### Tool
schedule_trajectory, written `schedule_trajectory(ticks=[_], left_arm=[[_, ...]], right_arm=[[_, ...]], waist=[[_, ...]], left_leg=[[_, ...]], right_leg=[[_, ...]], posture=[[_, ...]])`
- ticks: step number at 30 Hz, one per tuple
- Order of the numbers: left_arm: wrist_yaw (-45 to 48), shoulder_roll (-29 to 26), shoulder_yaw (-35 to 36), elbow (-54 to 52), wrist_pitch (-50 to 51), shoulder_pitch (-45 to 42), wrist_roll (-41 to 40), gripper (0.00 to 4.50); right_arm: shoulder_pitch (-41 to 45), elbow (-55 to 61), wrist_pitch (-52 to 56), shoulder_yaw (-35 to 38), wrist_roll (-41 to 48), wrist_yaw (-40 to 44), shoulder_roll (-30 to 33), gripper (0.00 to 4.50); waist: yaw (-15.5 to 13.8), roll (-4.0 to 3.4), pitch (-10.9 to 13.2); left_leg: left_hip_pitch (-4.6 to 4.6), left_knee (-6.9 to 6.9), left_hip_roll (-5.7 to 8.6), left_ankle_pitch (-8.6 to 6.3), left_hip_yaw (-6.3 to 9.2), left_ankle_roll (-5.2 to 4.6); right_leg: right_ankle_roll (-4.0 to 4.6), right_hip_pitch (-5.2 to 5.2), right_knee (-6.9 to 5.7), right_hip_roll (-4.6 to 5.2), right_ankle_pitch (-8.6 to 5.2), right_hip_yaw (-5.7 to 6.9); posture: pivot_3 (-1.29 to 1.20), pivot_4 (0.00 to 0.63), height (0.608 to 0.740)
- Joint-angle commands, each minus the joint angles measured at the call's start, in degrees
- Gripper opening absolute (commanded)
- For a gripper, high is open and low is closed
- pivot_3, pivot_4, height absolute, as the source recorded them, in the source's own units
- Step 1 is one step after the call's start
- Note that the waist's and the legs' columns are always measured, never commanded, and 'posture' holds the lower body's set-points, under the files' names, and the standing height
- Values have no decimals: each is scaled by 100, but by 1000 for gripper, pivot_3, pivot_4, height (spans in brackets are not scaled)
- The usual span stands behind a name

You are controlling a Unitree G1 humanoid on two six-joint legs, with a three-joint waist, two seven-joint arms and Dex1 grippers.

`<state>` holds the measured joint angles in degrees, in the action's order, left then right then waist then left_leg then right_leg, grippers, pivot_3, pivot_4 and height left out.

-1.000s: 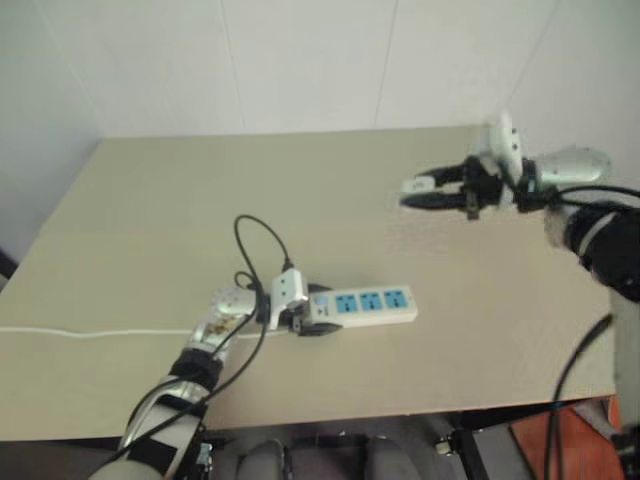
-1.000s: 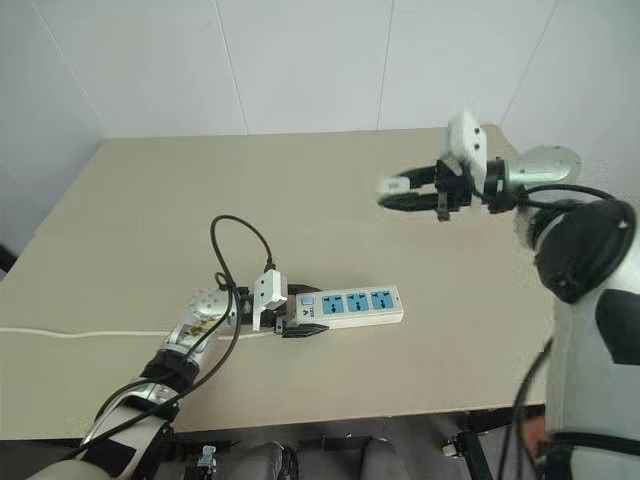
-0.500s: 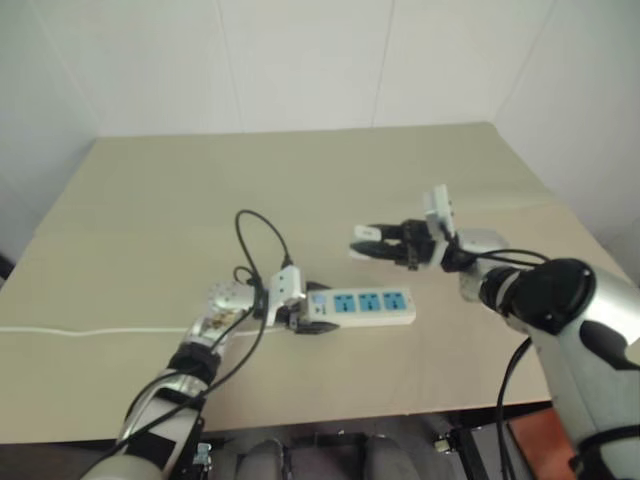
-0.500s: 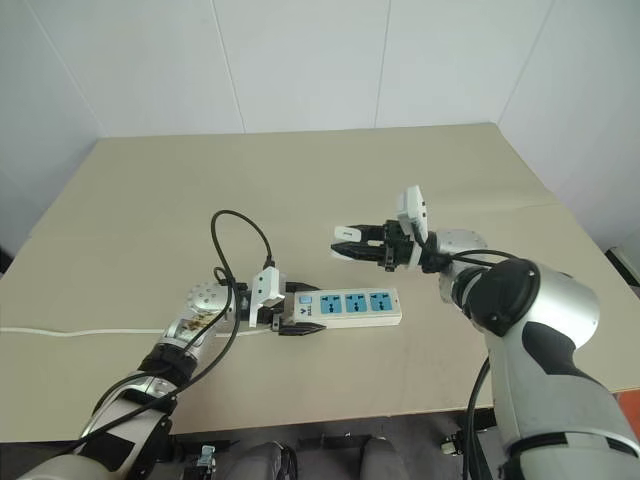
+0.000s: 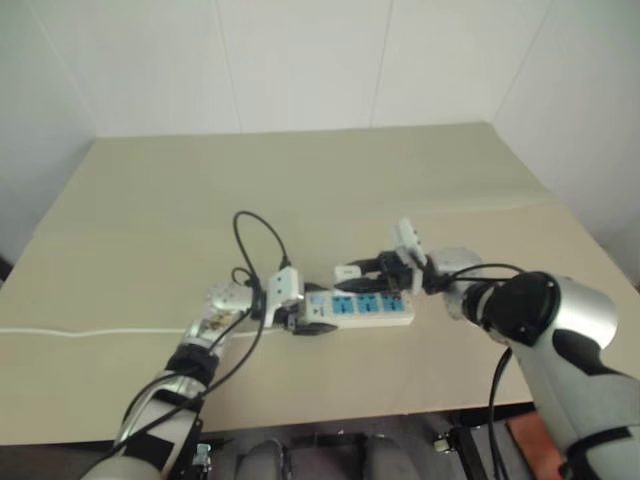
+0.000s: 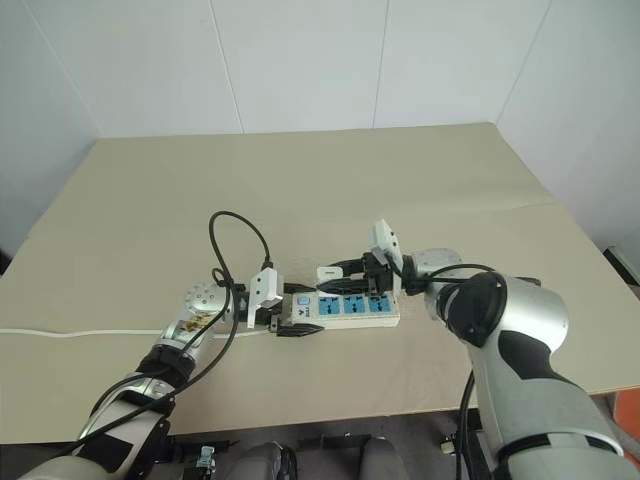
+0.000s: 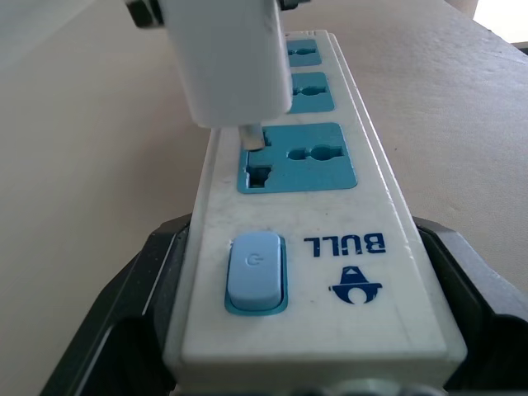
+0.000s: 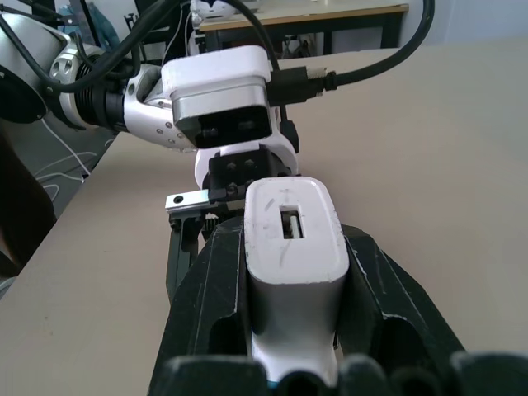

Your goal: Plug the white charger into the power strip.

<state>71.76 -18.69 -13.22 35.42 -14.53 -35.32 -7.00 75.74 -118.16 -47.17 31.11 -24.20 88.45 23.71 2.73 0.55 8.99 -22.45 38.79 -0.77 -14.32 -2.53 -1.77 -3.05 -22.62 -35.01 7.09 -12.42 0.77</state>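
I should keep pushing down with my right gripper until the white charger meets the power strip, because the charger hangs upright with its prong (image 7: pixel 252 139) at the socket (image 5: pixel 343 304) nearest the power strip's switch.
The power strip (image 5: pixel 372 308) lies on the tan table, its blue sockets facing up. My left gripper (image 5: pixel 305 320) is shut on its switch end, one black finger (image 7: pixel 136 318) on each long side. The white charger (image 6: pixel 325 272) is held in my right gripper (image 5: pixel 350 276), which is shut on it and reaches in from the right just above the strip. In the left wrist view the charger (image 7: pixel 231 58) hangs over the socket nearest the switch (image 7: pixel 297 157), with a prong at that socket's blue face. In the right wrist view the charger (image 8: pixel 293 239) sits between the black fingers.
A black cable (image 5: pixel 255 235) loops up from my left wrist over the table (image 5: pixel 300 170). The strip's thin white cord (image 5: pixel 90 332) runs off to the left edge. The table's front edge is close below the strip, and white walls stand behind.
My right gripper has come down and to the left with the charger, from high at the right to just over the strip. The left gripper and strip have stayed put.
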Motion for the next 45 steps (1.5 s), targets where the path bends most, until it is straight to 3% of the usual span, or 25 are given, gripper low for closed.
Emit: schedule_trajectory(ticks=[1,25,31,43,45], left_arm=[[75,-44,-121,-124,43,98,110,3347],[62,-27,-135,-130,83,115,125,3347],[57,-41,-136,-146,106,131,118,3347],[60,-60,-138,-152,114,129,127,3347],[61,-68,-135,-141,103,128,129,3347]], right_arm=[[-14,-184,-98,-30,-37,39,-14,1107],[-547,-184,-349,-794,-148,-480,-111,1107],[-960,-8,-554,-1227,-273,-724,-144,1107],[-1020,137,-266,-1287,-250,-535,-261,1107],[-957,59,-138,-1286,-248,-472,-256,1861]], waist=[[1,0,0],[7,2,-2],[-1,25,-24],[2,77,-107],[-2,77,-107]], left_leg=[[0,0,0,0,0,0],[23,-1,-2,-1,4,0],[46,-2,-2,-4,6,2],[74,-6,-5,-18,45,12],[74,-7,-5,-18,46,12]], right_leg=[[0,0,0,0,0,0],[0,23,1,-1,0,-1],[0,46,4,-1,-1,0],[5,57,5,-2,-5,-8],[5,57,6,-2,-5,-9]], posture=[[0,150,740],[0,150,740],[0,150,740],[0,150,740],[0,150,740]])
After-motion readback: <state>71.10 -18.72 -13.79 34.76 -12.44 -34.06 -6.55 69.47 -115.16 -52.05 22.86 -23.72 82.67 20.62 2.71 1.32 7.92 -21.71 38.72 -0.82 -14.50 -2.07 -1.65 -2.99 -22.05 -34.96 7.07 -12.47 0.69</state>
